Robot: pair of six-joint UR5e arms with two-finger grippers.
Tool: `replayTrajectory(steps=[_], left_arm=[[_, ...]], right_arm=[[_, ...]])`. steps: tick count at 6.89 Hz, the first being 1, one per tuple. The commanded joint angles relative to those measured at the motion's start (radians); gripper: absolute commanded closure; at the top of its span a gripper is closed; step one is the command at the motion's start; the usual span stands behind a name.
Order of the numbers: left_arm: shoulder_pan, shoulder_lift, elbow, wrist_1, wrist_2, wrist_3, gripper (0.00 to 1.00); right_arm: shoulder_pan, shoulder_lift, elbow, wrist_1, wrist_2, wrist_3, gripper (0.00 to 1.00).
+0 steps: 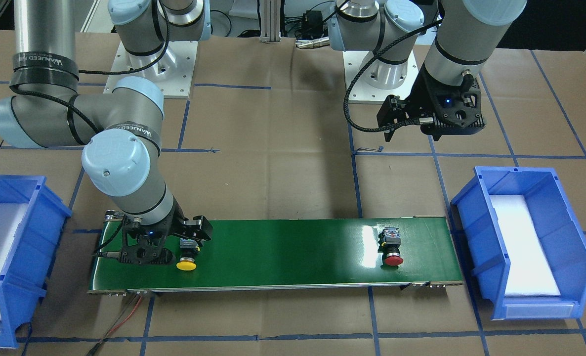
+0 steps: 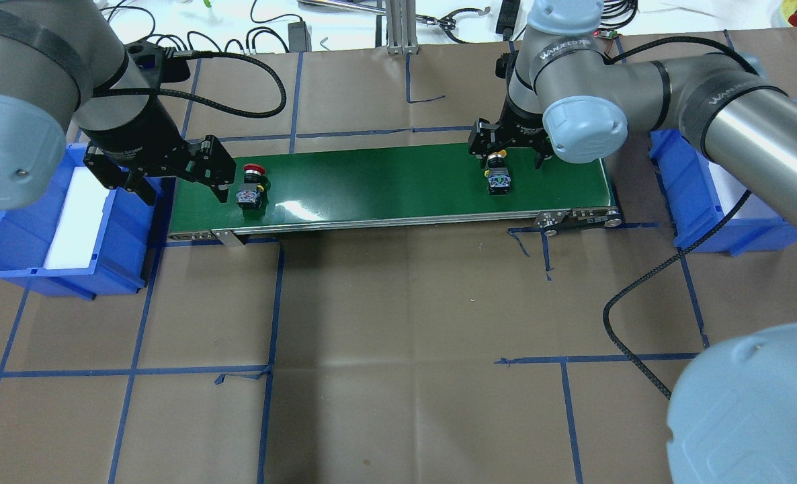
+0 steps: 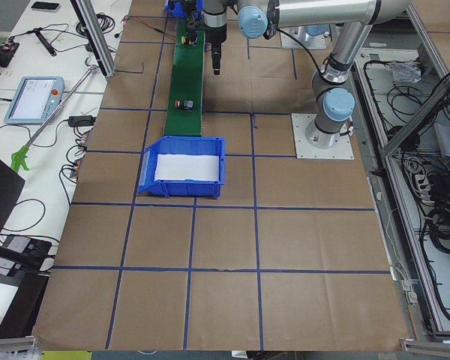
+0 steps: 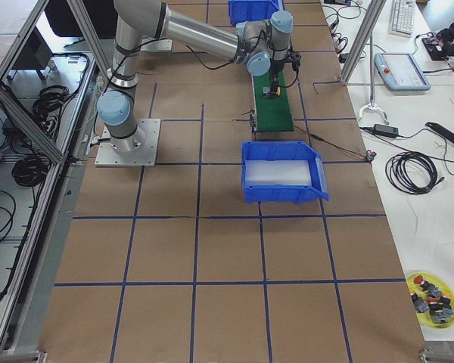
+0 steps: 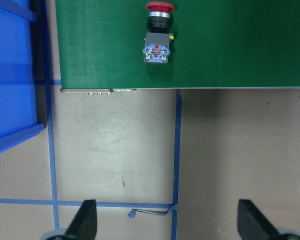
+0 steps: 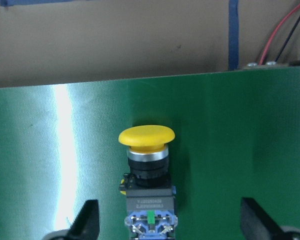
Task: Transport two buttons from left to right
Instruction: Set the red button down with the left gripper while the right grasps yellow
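The red-capped button (image 1: pixel 391 246) should travel toward the green belt's end when I take the yellow-capped button away, because wires (image 1: pixel 132 312) trail from that end.
The yellow-capped button (image 6: pixel 146 172) lies on its side on the green belt (image 2: pixel 385 181), near the belt's right end. My right gripper (image 6: pixel 170 225) is open and low over it, one finger on either side of its body, not touching it. The red-capped button (image 5: pixel 157 32) lies on the belt near its left end (image 2: pixel 250 185). My left gripper (image 5: pixel 170 222) is open and empty. It hangs well above the table, beside that button and by the belt's left end (image 2: pixel 185 191).
A blue bin with a white liner stands off each end of the belt: the left bin (image 2: pixel 69 222) and the right bin (image 2: pixel 707 202). Brown paper with blue tape lines covers the table. Red and black wires (image 1: pixel 125 321) trail from the belt's right end.
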Motion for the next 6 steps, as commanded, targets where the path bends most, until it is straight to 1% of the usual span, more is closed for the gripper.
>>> replayTrajectory(steps=[1,2,3,4,5,6], left_arm=[[-0.001,-0.029,0.047,-0.009,-0.017,0.000,0.00],[0.001,-0.039,0.053,-0.006,-0.024,0.000,0.00],[0.001,-0.056,0.066,-0.005,-0.026,-0.002,0.00],[0.001,-0.059,0.071,-0.007,-0.026,-0.002,0.00],[-0.001,-0.058,0.071,-0.009,-0.023,-0.002,0.00],[-0.001,-0.056,0.070,-0.009,-0.021,-0.002,0.00]], right_arm=[[-0.001,0.056,-0.007,-0.054,-0.009,-0.008,0.13],[-0.004,0.060,-0.008,-0.045,-0.012,-0.017,0.55],[-0.009,0.054,-0.007,-0.030,-0.017,-0.017,0.94],[-0.013,0.053,-0.008,-0.027,-0.018,-0.043,0.97],[-0.024,0.032,-0.020,-0.001,-0.043,-0.063,0.99],[-0.054,-0.008,-0.046,0.093,-0.047,-0.063,1.00]])
